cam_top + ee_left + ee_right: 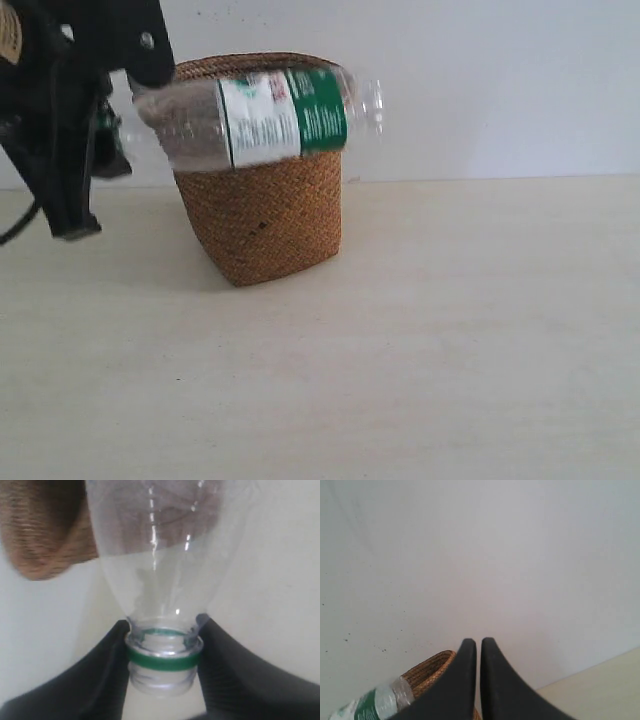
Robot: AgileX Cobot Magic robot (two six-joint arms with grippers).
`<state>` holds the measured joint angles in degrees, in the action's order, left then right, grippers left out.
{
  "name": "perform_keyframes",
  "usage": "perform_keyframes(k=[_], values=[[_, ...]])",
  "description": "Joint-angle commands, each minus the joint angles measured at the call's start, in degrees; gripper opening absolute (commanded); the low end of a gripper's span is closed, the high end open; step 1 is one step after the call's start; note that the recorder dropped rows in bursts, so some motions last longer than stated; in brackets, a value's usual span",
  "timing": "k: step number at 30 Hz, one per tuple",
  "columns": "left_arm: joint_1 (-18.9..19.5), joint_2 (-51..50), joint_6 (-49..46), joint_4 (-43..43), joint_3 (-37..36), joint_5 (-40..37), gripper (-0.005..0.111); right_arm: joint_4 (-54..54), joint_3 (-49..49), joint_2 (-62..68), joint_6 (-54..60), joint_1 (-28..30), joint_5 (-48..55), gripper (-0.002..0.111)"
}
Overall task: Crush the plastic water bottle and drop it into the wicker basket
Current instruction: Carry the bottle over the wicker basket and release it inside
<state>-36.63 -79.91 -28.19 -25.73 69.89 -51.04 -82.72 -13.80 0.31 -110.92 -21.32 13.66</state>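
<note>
Next, I raise the plastic water bottle (255, 118) over the basket's opening (240, 66) with my left gripper before letting it go, because it lies across the front of the basket's rim.
The plastic water bottle (270, 115) lies on its side in the air, level with the rim of the wicker basket (265, 225), label facing the exterior camera. My left gripper (118, 118) is shut on its neck at the left. The left wrist view shows the fingers of that gripper (164, 655) pinching the green neck ring, with the clear bottle (165, 555) reaching out past the basket (45, 535). My right gripper (478, 644) is shut on nothing and is out of the exterior view. Beyond it I see the basket rim (432, 667) and the bottle's base end (375, 702).
The basket stands on a pale table (450, 330) in front of a white wall (480, 80). The left arm (55, 150) fills the upper left of the exterior view.
</note>
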Motion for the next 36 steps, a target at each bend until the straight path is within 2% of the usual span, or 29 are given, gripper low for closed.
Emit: perform_keyframes(k=[1,3,4,7,9,11,15,17,18,19,20,22,27,29,31,32,34,36], values=[[0.10,-2.31,-8.95,15.07,-3.78,-4.11,0.004,-0.19,0.10,-0.31,0.29,0.21,0.14,0.000],[0.10,-3.71,-11.20,18.02,-5.34,-5.09,0.004,-0.19,0.10,-0.31,0.29,0.21,0.14,0.000],[0.10,-4.94,-11.30,16.53,-6.52,-4.66,0.004,-0.19,0.10,-0.31,0.29,0.21,0.14,0.000],[0.10,-5.86,-5.43,6.11,-7.01,-1.11,0.004,-0.19,0.10,-0.31,0.29,0.21,0.14,0.000],[0.32,-5.64,1.66,-4.92,-6.66,3.93,0.004,-0.19,0.10,-0.31,0.29,0.21,0.14,0.000],[1.22,-4.85,7.34,-12.17,-5.29,9.24,0.004,-0.19,0.10,-0.31,0.29,0.21,0.14,0.000],[3.46,-4.22,8.30,-15.20,0.26,9.59,0.004,-0.19,0.10,-0.31,0.29,0.21,0.14,0.000],[3.45,-3.20,7.70,-13.44,1.17,8.32,0.004,-0.19,0.10,-0.31,0.29,0.21,0.14,0.000],[3.45,-2.93,4.57,-9.40,1.17,7.28,0.004,-0.19,0.10,-0.31,0.29,0.21,0.14,0.000],[3.45,-2.93,-0.27,-2.82,1.17,5.48,0.004,-0.19,0.10,-0.31,0.29,0.21,0.14,0.000],[3.45,-3.15,-8.94,6.55,1.04,1.69,0.004,-0.19,0.10,-0.31,0.29,0.21,0.14,0.000],[3.45,-3.94,-14.52,14.50,0.95,-3.21,0.004,-0.19,0.10,-0.31,0.29,0.21,0.14,0.000],[3.45,-6.63,-15.15,17.23,-0.70,-10.71,0.004,-0.19,0.10,-0.31,0.29,0.21,0.14,0.000],[3.45,-7.45,-11.30,12.52,-0.70,-5.27,0.004,-0.19,0.10,-0.31,0.29,0.21,0.14,0.000],[3.45,-6.45,-7.89,1.48,0.73,4.48,0.004,-0.19,0.10,-0.31,0.29,0.21,0.14,0.000],[4.23,-5.87,-3.39,-8.46,2.90,10.91,0.004,-0.19,0.10,-0.31,0.29,0.21,0.14,0.000],[5.74,-6.05,2.49,-19.16,8.19,14.85,0.004,-0.19,0.10,-0.31,0.29,0.21,0.03,0.000],[7.34,-7.33,5.98,-21.49,13.68,14.98,0.004,-0.19,0.10,-0.31,0.29,0.21,0.03,0.000]])
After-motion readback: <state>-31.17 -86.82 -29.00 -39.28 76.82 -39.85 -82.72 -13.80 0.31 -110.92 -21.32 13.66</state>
